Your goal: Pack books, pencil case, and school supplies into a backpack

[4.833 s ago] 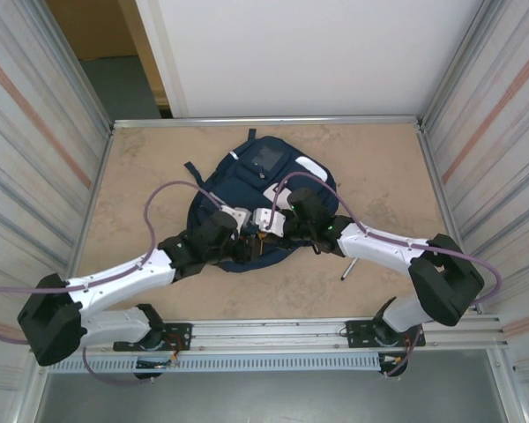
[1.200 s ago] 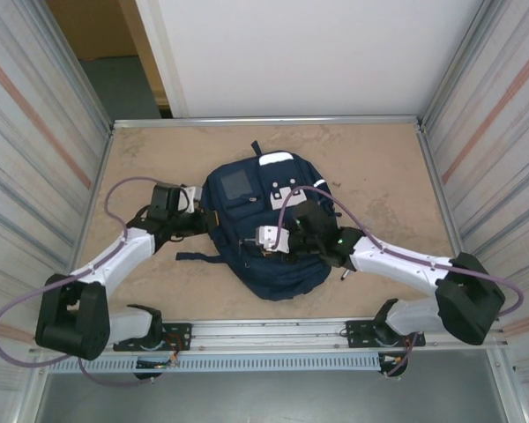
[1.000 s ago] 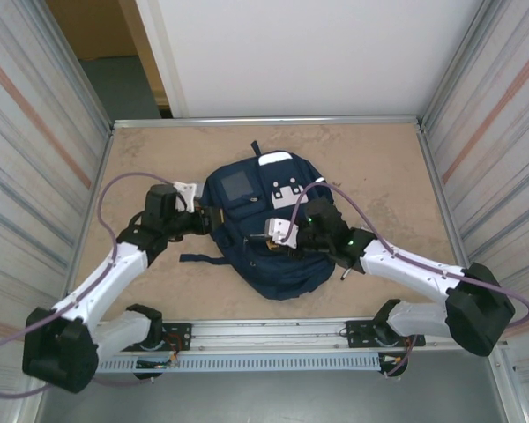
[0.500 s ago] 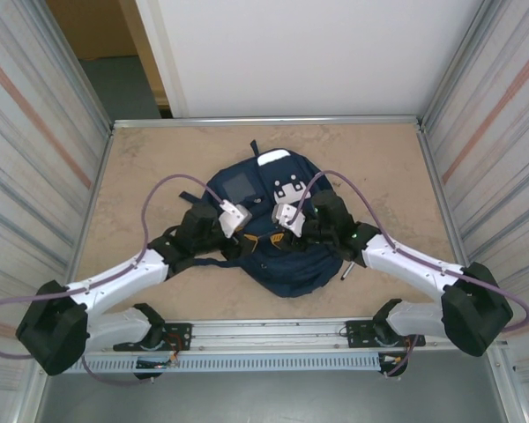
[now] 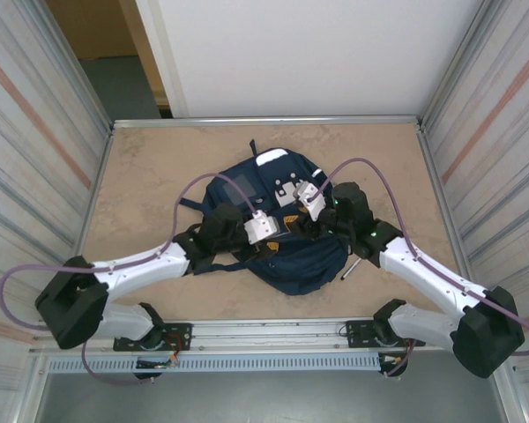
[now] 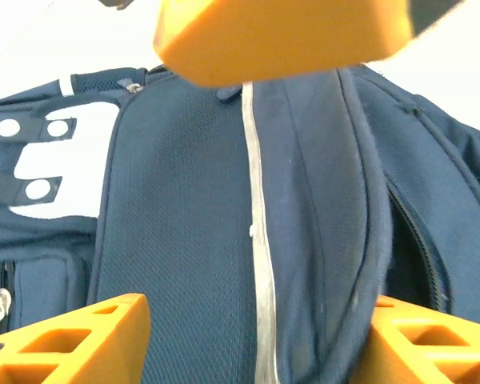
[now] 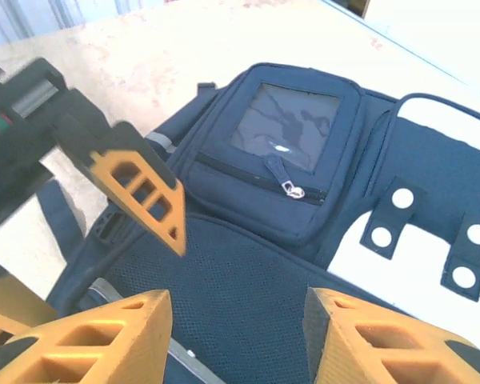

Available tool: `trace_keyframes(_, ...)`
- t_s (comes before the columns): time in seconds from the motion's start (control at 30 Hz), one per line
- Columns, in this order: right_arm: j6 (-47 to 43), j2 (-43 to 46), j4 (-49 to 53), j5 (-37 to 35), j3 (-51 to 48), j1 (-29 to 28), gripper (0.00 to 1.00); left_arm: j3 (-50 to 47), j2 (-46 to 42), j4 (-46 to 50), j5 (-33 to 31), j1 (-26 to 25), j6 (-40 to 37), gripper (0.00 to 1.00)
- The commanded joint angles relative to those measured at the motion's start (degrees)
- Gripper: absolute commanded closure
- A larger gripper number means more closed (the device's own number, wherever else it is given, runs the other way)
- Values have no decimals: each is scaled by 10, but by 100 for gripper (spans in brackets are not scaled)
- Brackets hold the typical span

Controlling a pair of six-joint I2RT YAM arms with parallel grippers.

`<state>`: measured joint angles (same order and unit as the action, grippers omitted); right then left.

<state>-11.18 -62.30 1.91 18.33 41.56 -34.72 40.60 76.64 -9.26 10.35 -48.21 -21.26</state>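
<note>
The backpack's slack edge (image 6: 365, 232) is folded over the backpack's opening, so I should keep that edge up with my left gripper while my right gripper brings school supplies from beside the backpack.
The navy backpack (image 5: 310, 261) lies flat mid-table, pale patches toward the far end. My left gripper (image 5: 276, 238) hangs over its middle, open; in the left wrist view its orange fingers (image 6: 80, 332) straddle the backpack's (image 6: 184, 200) fabric and reflective stripe (image 6: 256, 240). My right gripper (image 5: 289, 217) is just beyond it, open over the mesh panel (image 7: 248, 272), below the window pocket (image 7: 292, 128). The left gripper's finger (image 7: 140, 192) shows in the right wrist view. A white marker (image 5: 351, 269) lies on the table right of the backpack. The books and the pencil case are out of view.
The two grippers sit a few centimetres apart over the backpack. A loose strap (image 5: 190, 204) trails off its left side. Metal rails (image 5: 264, 121) edge the tan table, with corrugated walls on both sides. Open table lies to the far left and far right.
My left arm swung from the backpack's left side to over its middle. The right gripper drew back toward the far right. Both jaws widened. The backpack shifted slightly right.
</note>
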Motion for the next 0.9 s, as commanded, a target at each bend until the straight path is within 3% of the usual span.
trace_keyframes(0.0,40,23,1,-13,4,3,44,51,33,-27,-48,-1,12,46)
trace_keyframes(0.03,54,33,5,-43,4,3,2,56,42,-38,-50,-1,17,54)
trace_keyframes(0.13,165,52,41,-233,17,20,1,55,62,-64,-49,-2,35,76)
trace_keyframes(0.2,319,48,129,-421,39,47,1,51,64,-73,-54,-2,50,85)
trace_keyframes(0.23,414,41,186,-474,50,75,1,46,60,-78,-59,-2,58,89)
trace_keyframes(0.33,474,9,257,-360,57,185,1,25,44,-90,-96,-2,67,98)
trace_keyframes(0.47,498,-65,305,-291,56,262,1,-19,15,-122,-172,2,68,100)
trace_keyframes(0.53,484,-102,314,-277,54,272,3,-25,-6,-123,-202,10,86,100)
trace_keyframes(0.67,445,-165,303,-232,59,274,20,-19,-24,-111,-187,23,107,100)
trace_keyframes(0.87,412,-251,307,-270,86,265,27,-42,-36,-146,-160,23,186,100)
